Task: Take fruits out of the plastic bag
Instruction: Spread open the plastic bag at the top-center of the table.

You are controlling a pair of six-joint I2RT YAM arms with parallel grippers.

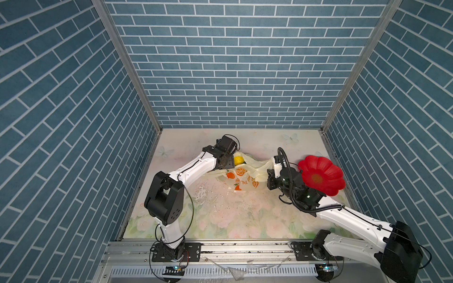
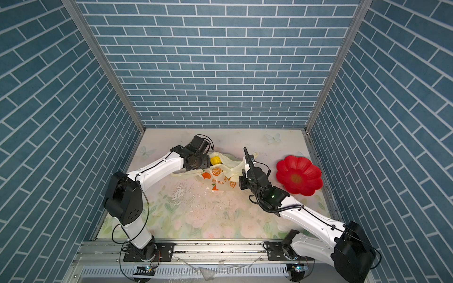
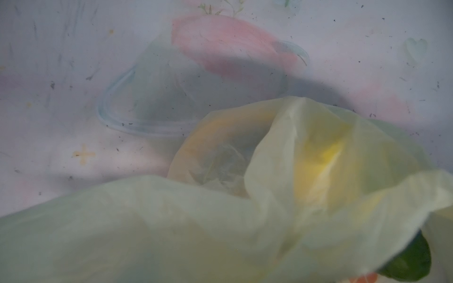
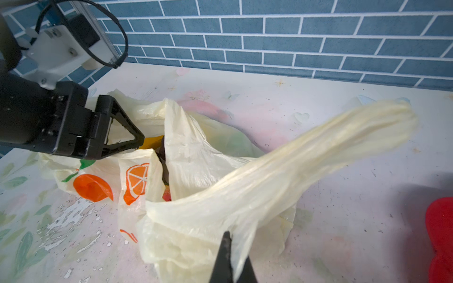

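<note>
The bag's film is folded over its opening (image 1: 253, 163), so my right gripper should open, grab the bag's rim (image 1: 265, 169) near the loop handle and pull the opening wide.
The pale-yellow plastic bag (image 1: 245, 180) (image 2: 221, 180) lies crumpled mid-table, its orange-slice prints facing up. My right gripper (image 1: 270, 177) (image 4: 231, 254) is shut on a fold of film at the bag's right side, and a loop handle (image 4: 318, 152) stretches away from it. My left gripper (image 1: 230, 163) (image 4: 139, 143) reaches into the bag's mouth from the left, beside a yellow fruit (image 1: 239, 160) (image 2: 215, 160). Its jaws are hidden, because bag film (image 3: 147, 232) covers the left wrist view. Inside the mouth I see a dark brown piece (image 4: 163, 153), a red bit (image 4: 166, 196) and the yellow fruit (image 3: 411, 264).
A red flower-shaped plate (image 1: 321, 175) (image 2: 299, 175) sits just right of my right arm, near the right wall. Blue brick-pattern walls close in the floral table (image 1: 220, 215) on three sides. A metal rail (image 1: 245, 247) runs along the front edge.
</note>
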